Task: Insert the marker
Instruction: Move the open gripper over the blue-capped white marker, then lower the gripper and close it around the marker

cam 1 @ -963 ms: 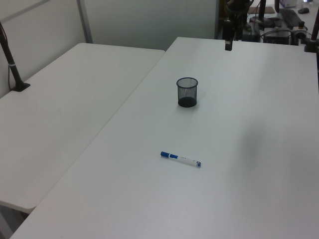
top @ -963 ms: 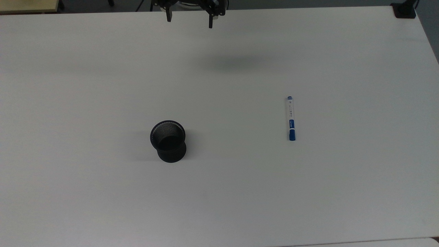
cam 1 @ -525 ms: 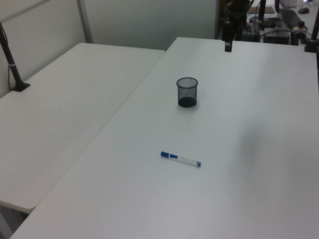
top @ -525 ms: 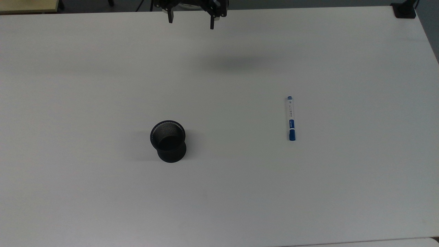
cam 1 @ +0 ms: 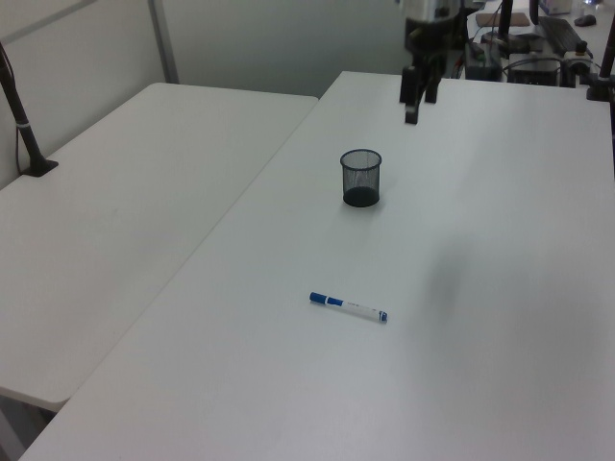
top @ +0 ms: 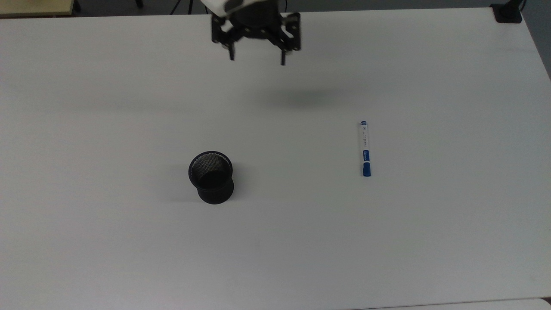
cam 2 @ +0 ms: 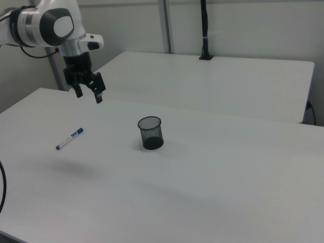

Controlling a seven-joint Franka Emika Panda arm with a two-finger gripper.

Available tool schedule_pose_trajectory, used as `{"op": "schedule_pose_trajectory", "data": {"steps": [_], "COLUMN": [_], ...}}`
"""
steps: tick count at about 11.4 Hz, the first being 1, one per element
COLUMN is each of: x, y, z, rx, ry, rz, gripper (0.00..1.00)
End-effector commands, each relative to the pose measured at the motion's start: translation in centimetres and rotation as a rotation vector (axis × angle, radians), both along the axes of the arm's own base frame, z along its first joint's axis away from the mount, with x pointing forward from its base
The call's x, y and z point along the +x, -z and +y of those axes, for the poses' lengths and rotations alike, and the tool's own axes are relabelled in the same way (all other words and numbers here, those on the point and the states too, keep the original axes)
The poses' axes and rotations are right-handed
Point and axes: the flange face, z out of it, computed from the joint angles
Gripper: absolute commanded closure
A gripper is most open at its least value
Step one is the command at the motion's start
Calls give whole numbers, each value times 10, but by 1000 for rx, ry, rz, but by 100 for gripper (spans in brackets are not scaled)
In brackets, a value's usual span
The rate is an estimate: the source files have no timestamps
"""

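Note:
I expect the marker [cam 1: 348, 307] to lean and stick out above the cup's rim when I put it in, because the black mesh cup [cam 1: 361, 178] is wide and short.
The marker [top: 365, 148] lies flat on the white table [top: 387, 241], white barrel with a blue cap; I also see the marker [cam 1: 348, 307] in the left view and the marker [cam 2: 69, 138] in the right view. A black mesh cup [top: 211, 176] stands upright, the same cup [cam 1: 361, 177] [cam 2: 151, 132] in the side views. My gripper [top: 257, 61] hangs open and empty high over the table's far part, well away from the marker and the cup. It appears as the gripper [cam 2: 88, 95] in the right view and the gripper [cam 1: 413, 110] in the left view.
A second white table [cam 1: 115, 221] adjoins this one on the left view's left. A black post [cam 2: 204, 30] stands clamped at that table's far edge. A black clamp [top: 507, 13] sits at the top view's upper right corner. Equipment and cables [cam 1: 538, 48] crowd behind the arm.
My gripper has come forward from the table's far edge and lower over the table, toward the top view's right; its shadow shifted with it. Marker and cup have not moved.

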Motion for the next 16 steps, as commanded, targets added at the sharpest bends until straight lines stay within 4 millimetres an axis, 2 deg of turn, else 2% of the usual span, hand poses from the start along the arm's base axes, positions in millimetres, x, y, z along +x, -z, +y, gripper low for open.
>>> {"op": "schedule_pose_trajectory", "data": {"steps": [1,5,7,9,10,12,14,15,16], "x": [24,44,45,50,50,54,52,52,52], "y": [29,93,115,160,175,208,237,246,247], "z": [61,152,187,209,226,231,248,250,251], "rx": [42,47,27,-14,-25,-70,-82,-96,-95], "ry": [45,75,47,30,17,19,17,21,32], "rz": [-55,-57,-96,-123,-157,-185,-219,-232,-237], "gripper": [0,0,0,0,0,13,14,23,40]}}
